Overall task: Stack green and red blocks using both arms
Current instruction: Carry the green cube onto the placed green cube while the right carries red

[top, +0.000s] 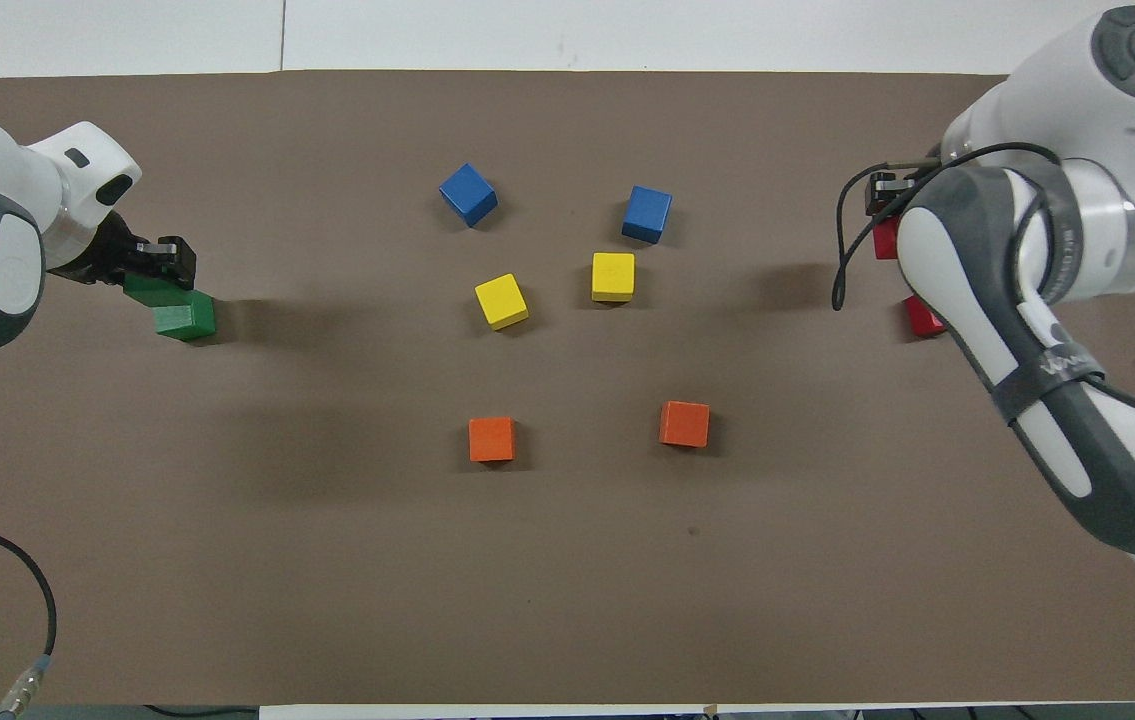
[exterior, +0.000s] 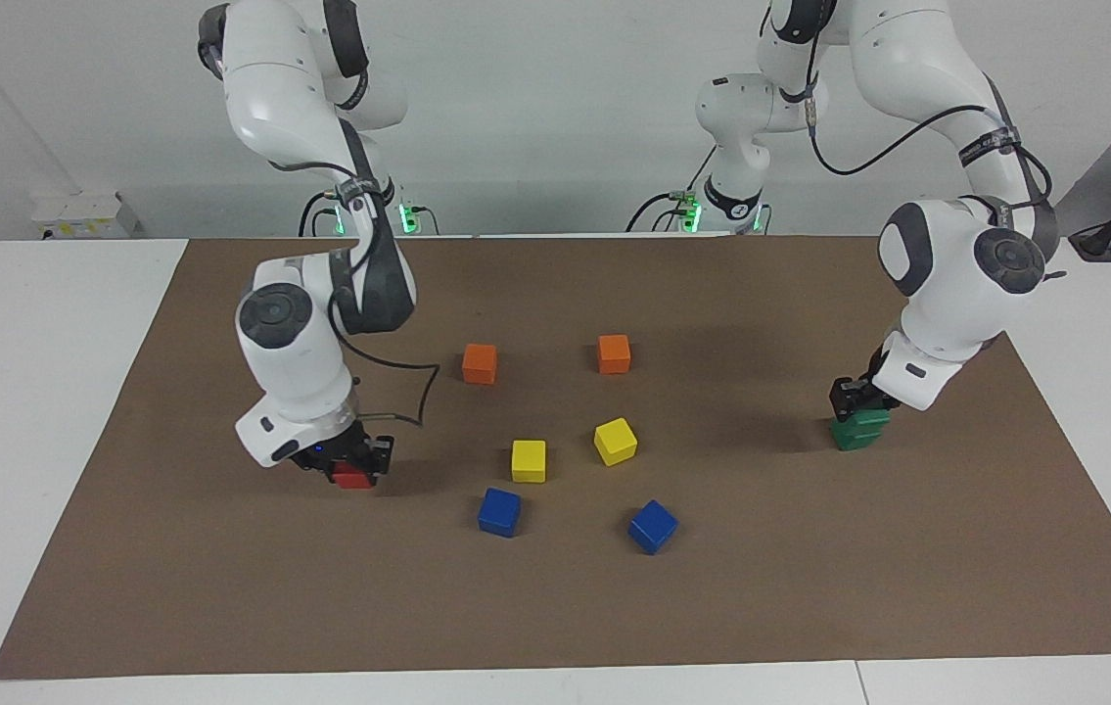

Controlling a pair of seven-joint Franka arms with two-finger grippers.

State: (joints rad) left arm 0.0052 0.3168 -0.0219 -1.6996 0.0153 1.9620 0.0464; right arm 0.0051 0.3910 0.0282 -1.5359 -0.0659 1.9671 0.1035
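Note:
The held green block (top: 153,289) is already over the second green block (top: 186,319). My left gripper should keep moving it gently into line until it sits squarely, and then let go.
My left gripper (exterior: 856,401) is at the left arm's end of the mat, shut on a dark green block (exterior: 866,421) that it holds, slightly askew, just above the second green block (exterior: 851,440). The overhead view shows the left gripper (top: 159,264), the upper green block (top: 147,290) and the lower one (top: 187,322). My right gripper (exterior: 351,466) is raised at the right arm's end, shut on a red block (exterior: 351,478), partly visible from overhead (top: 885,240). The second red block (top: 923,318) lies on the mat nearer to the robots, hidden by the arm in the facing view.
In the middle of the brown mat (exterior: 810,587) lie two orange cubes (exterior: 480,363) (exterior: 614,353) nearest the robots, two yellow cubes (exterior: 529,460) (exterior: 615,441) farther out, and two blue cubes (exterior: 499,511) (exterior: 652,526) farthest.

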